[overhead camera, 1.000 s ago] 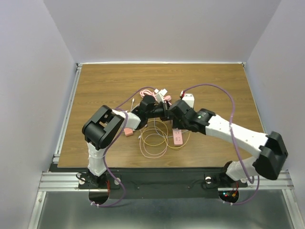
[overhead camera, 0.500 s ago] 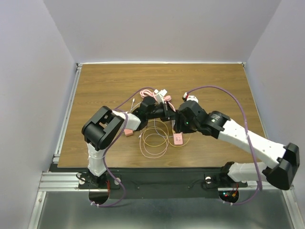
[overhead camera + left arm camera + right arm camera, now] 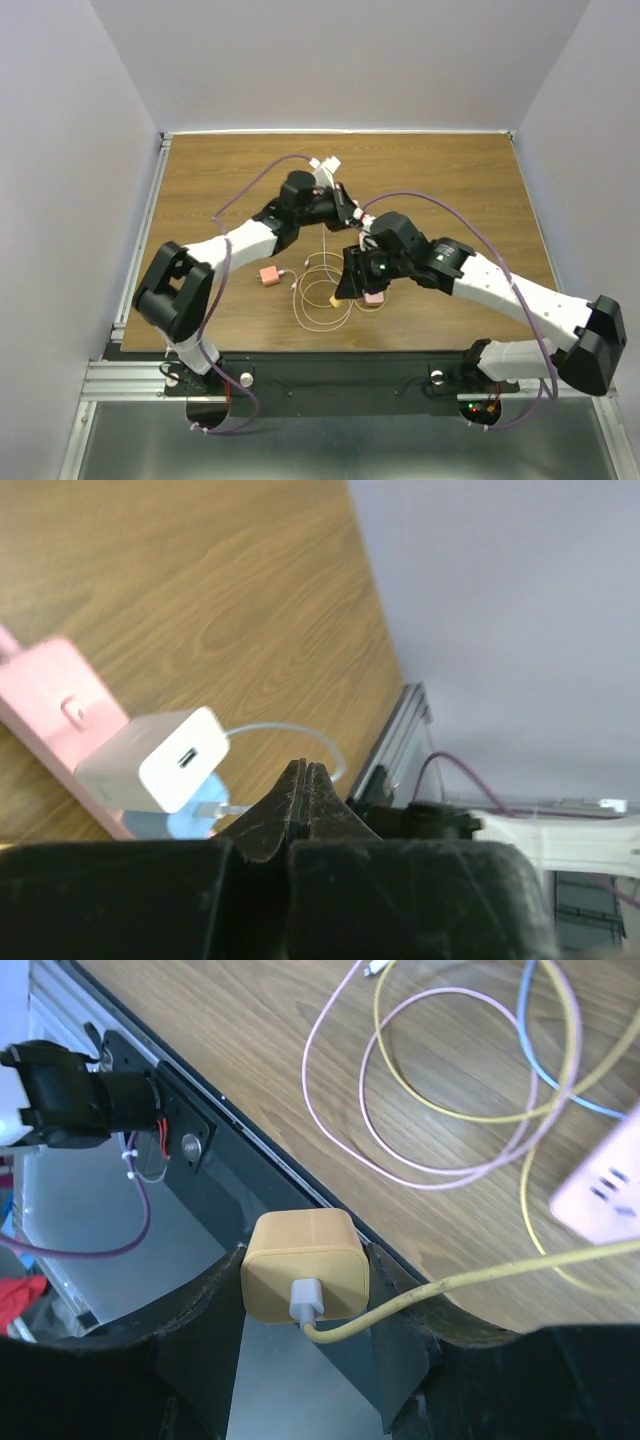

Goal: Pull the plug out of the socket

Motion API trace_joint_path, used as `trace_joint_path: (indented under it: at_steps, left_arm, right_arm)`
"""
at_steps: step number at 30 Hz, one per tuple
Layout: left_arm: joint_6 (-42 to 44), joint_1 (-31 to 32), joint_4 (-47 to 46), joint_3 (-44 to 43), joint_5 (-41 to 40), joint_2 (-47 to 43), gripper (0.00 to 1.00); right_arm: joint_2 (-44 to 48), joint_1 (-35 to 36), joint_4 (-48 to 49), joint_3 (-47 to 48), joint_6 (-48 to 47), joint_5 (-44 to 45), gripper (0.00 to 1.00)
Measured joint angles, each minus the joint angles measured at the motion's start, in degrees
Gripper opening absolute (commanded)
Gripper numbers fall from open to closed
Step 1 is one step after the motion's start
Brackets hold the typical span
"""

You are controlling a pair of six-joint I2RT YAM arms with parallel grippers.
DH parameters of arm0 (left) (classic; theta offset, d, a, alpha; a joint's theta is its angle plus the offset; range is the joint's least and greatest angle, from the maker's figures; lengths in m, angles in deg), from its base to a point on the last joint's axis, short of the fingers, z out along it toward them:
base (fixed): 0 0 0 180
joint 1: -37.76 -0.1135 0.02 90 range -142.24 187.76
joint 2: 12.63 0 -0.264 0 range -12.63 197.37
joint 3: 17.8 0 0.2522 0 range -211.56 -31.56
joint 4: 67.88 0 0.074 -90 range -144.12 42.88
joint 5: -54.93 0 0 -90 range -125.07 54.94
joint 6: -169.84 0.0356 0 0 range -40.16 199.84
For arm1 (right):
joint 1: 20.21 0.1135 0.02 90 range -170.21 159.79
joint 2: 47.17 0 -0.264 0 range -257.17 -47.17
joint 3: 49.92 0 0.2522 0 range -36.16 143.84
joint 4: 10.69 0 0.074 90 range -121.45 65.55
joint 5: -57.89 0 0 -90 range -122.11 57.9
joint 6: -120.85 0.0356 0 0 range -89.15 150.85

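My right gripper should go on carrying the yellow plug [image 3: 336, 301] to open wood [image 3: 264, 303] beside the pink cube adapter before it lets go of it there, because the plug is clear of the power strip.
The pink power strip [image 3: 375, 297] lies on the table, mostly hidden under my right arm; one end with outlets shows in the right wrist view [image 3: 600, 1190]. My right gripper [image 3: 303, 1256] is shut on a yellow plug [image 3: 305, 1265] with a yellow cable, held clear of the strip over the cable loops on the table. In the top view this gripper [image 3: 350, 287] is left of the strip. My left gripper [image 3: 305, 770] is shut with nothing showing between its fingertips. It hovers by the strip's other end [image 3: 45, 695], where a white charger [image 3: 155, 760] stays plugged in. In the top view it [image 3: 347, 211] is behind the right gripper.
Loose yellow, pink and blue cable loops [image 3: 440, 1090] lie on the wood between the arms [image 3: 322, 295]. A small pink cube adapter [image 3: 268, 276] sits to the left. The table's metal front rail [image 3: 200, 1110] is well in front of my right gripper.
My right gripper has moved from over the strip toward the front left, carrying the yellow plug. My left arm has raised its gripper.
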Motion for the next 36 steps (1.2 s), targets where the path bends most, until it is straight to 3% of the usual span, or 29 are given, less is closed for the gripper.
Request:
trace_joint_path:
  at_steps: [10,17,22,23,26,27,31,32,36]
  left_arm:
    - [-2.97,-14.95,2.58,-1.79,-1.05,-22.6,0.0]
    - [-3.41,-20.2,7.41,2.03,-1.2,-37.68,0.0]
    - [-3.32,-21.14,11.65,3.19,-1.2,-41.81,0.0]
    - [-3.21,-21.46,12.96,3.28,-1.27,-42.27,0.0]
    - [-2.73,-22.08,15.89,3.28,-1.49,-43.1,0.0]
    - [-2.54,-22.16,16.59,3.28,-1.57,-43.36,0.0]
    - [-1.88,-22.43,18.49,3.28,-1.77,-44.0,0.0]
    - [-1.84,-22.45,18.75,3.28,-1.77,-44.06,0.0]
    - [-1.84,-22.45,18.86,3.28,-1.64,-44.09,0.0]
  right_arm:
    - [-15.37,1.86,11.96,0.42,-1.27,-4.52,0.0]
    - [-38.32,6.56,16.87,15.67,-1.38,-7.56,0.01]
    - [-49.35,7.93,18.49,25.59,-1.05,-9.49,0.01]
    - [-50.64,7.91,18.47,26.77,-0.98,-9.51,0.03]
    - [-53.59,7.76,18.08,29.57,-0.7,-9.46,0.32]
    - [-54.25,7.76,18.01,30.51,-0.59,-9.44,0.49]
    - [-54.75,7.67,17.99,32.0,-0.31,-8.37,0.83]
    - [-54.12,7.67,17.84,31.93,-0.11,-7.28,1.0]
    - [-48.59,7.67,16.33,30.14,-0.61,-2.95,1.0]
